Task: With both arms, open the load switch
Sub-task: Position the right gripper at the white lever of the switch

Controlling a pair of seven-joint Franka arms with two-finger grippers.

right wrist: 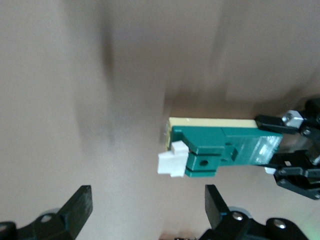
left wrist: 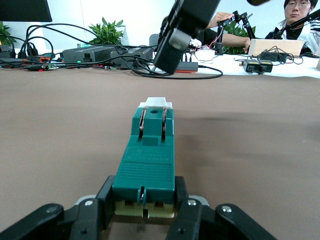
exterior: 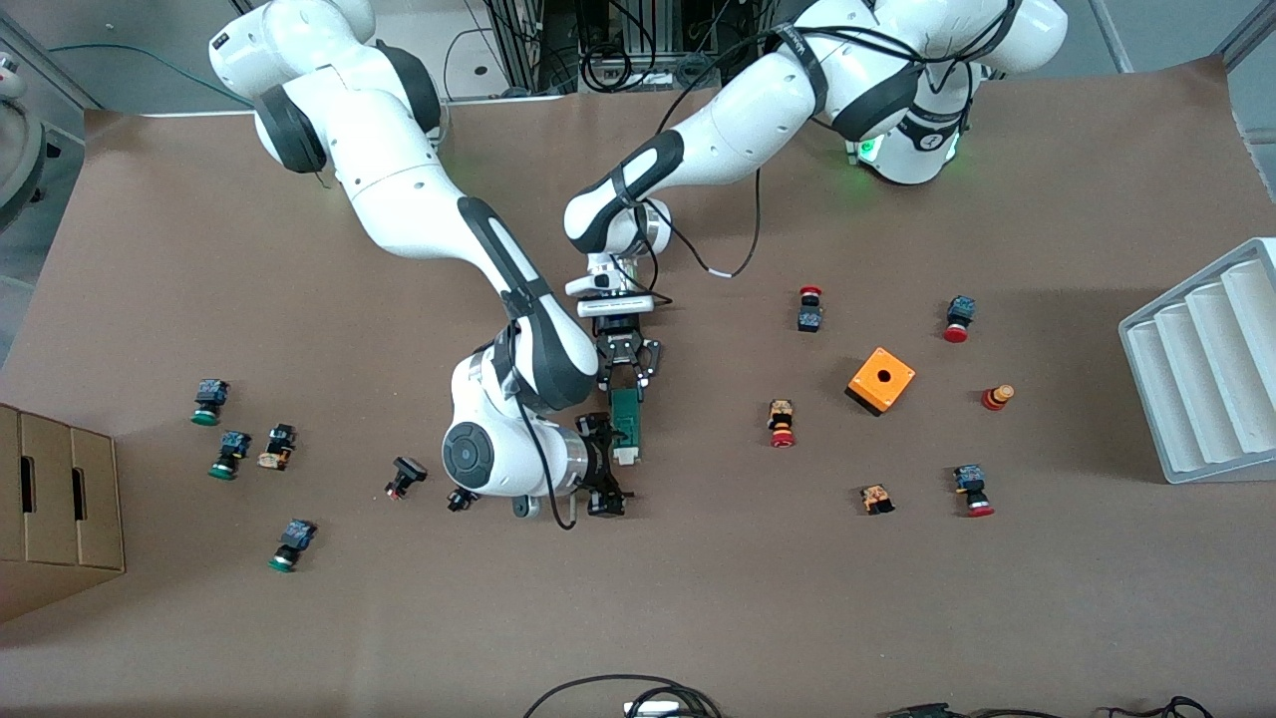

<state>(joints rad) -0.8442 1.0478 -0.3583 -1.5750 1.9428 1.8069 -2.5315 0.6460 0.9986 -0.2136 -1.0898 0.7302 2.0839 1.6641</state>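
Note:
The load switch's white handle (right wrist: pixel 173 159) is still in front of the right gripper's open fingers, so the robot should move them around both sides of the handle (right wrist: pixel 171 165) before it grips and swings the handle.
The load switch (exterior: pixel 628 421) is a narrow dark-green block held in the air above the brown table between the two arms. Its white lever piece (right wrist: pixel 172 162) sits at the end nearer the front camera. My left gripper (exterior: pixel 628 387) is shut on the switch's other end, and its fingers (left wrist: pixel 183 202) press both sides of the green body (left wrist: pixel 146 165). My right gripper (exterior: pixel 610 467) hangs open just above the table beside the lever end. Its fingers (right wrist: pixel 216 206) stand wide apart with only bare table between them. The switch (right wrist: pixel 225 146) lies just off them.
Green-capped push-buttons (exterior: pixel 229 454) lie toward the right arm's end, red-capped ones (exterior: pixel 781 424) toward the left arm's end. An orange box with a hole (exterior: pixel 881 381) sits among the red ones. A white ribbed tray (exterior: pixel 1196 369) and a cardboard box (exterior: pixel 55 509) stand at the table's ends.

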